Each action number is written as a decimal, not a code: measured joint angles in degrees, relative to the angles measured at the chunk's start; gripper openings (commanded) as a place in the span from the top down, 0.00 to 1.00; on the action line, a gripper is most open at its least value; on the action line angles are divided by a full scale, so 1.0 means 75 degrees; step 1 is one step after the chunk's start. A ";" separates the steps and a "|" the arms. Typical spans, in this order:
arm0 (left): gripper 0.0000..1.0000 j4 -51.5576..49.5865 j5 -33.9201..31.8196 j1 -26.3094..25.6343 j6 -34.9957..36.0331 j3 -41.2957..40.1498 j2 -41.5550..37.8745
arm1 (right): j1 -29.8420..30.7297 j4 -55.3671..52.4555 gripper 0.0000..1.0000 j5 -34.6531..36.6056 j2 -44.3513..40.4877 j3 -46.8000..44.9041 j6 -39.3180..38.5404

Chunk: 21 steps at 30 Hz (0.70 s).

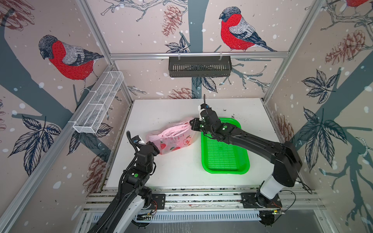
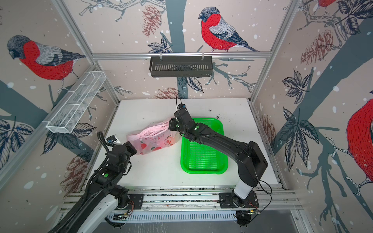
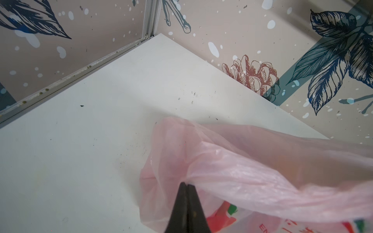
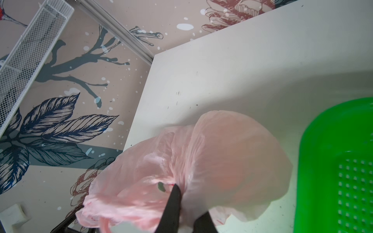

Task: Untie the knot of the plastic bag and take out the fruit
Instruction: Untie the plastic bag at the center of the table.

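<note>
The handle pieces (image 1: 179,129) are bunched up toward my right gripper. Next, my left gripper leaves the plastic bag's end (image 1: 154,139) and spreads the handle pieces apart before it reaches for the fruit.
The plastic bag (image 1: 173,139) (image 2: 155,141) lies on its side on the white table, pale pink with red fruit prints. My left gripper (image 1: 156,148) (image 3: 186,184) is at its near-left end, jaws pressed together with a fold of film pinched at the tips. My right gripper (image 1: 191,123) (image 4: 189,201) is at the far-right end, shut on gathered pink film (image 4: 177,175). Bunched handle strands (image 1: 179,129) run toward it. I cannot tell the knot apart from this bunching. The fruit is hidden inside the bag; only a faint orange tint (image 4: 232,161) shows through.
A bright green perforated basket (image 1: 224,159) (image 4: 343,161) sits just right of the bag, partly under my right arm. A white wire shelf (image 1: 99,102) hangs on the left wall and a black slotted basket (image 1: 199,66) on the back wall.
</note>
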 measured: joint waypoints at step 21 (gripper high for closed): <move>0.14 -0.0408 0.2238 -0.0149 0.0125 0.0638 -0.0513 | -0.0050 0.0015 0.86 -0.0533 -0.0073 -0.0254 -0.0050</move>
